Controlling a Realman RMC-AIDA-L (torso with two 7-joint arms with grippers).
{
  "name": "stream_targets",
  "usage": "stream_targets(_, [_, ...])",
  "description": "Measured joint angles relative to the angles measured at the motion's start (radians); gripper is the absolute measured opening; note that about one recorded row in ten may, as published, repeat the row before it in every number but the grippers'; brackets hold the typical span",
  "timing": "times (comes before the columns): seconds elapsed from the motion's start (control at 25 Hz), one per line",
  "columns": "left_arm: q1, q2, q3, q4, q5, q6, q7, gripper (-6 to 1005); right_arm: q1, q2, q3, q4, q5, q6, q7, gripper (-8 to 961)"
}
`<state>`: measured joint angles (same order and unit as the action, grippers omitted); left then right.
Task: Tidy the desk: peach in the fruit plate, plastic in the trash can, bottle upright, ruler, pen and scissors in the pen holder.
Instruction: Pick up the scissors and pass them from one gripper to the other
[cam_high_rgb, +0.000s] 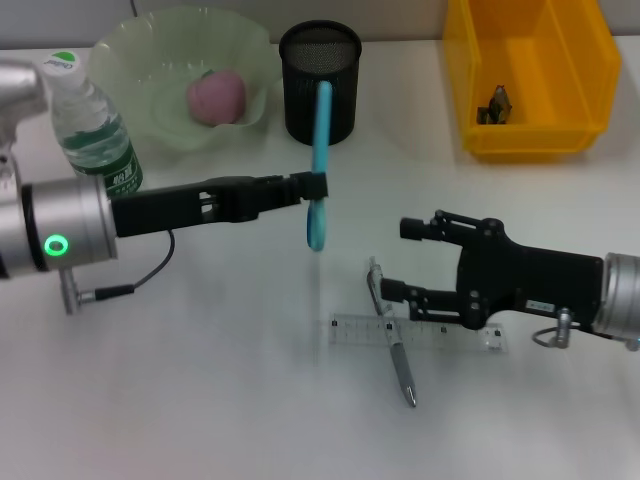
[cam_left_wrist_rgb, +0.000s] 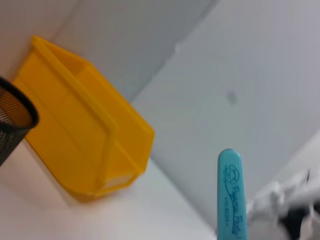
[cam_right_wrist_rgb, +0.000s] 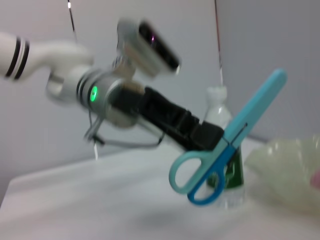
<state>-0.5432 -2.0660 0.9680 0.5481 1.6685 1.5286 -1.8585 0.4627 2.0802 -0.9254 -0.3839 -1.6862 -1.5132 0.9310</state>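
My left gripper has the handles of the blue scissors (cam_high_rgb: 316, 230) hanging free below it, so my right gripper should go on toward those loops (cam_right_wrist_rgb: 199, 176) before it closes there.
My left gripper (cam_high_rgb: 316, 185) is shut on blue scissors (cam_high_rgb: 319, 165) and holds them upright, handles down, in the air just in front of the black mesh pen holder (cam_high_rgb: 320, 80). The scissors also show in the left wrist view (cam_left_wrist_rgb: 231, 200) and the right wrist view (cam_right_wrist_rgb: 227, 145). My right gripper (cam_high_rgb: 395, 260) is open, high over the table, where the pen (cam_high_rgb: 392, 335) crosses the clear ruler (cam_high_rgb: 420, 333). The pink peach (cam_high_rgb: 216, 96) lies in the green fruit plate (cam_high_rgb: 130, 50). The bottle (cam_high_rgb: 92, 125) stands upright at the left.
A yellow bin (cam_high_rgb: 530, 75) with a dark scrap inside stands at the back right. It also shows in the left wrist view (cam_left_wrist_rgb: 75, 140). A cable (cam_high_rgb: 140, 280) hangs from my left arm in a loop above the table.
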Motion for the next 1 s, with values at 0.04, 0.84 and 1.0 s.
stream_targets(0.04, [0.019,0.002,-0.003,-0.057,-0.068,-0.003,0.001,262,0.013,0.002,-0.003,0.064,0.054,0.003,-0.067,777])
stream_targets(0.84, [-0.024,-0.014,-0.015,-0.552,-0.512,-0.017,0.110,264,0.126,0.014,0.077,0.500,0.339,0.008,-0.655,776])
stream_targets(1.0, [-0.053,-0.014,-0.092,-0.654,-0.517,-0.039,0.111,263,0.151,0.014,0.113,0.548,0.334,0.001,-0.713,776])
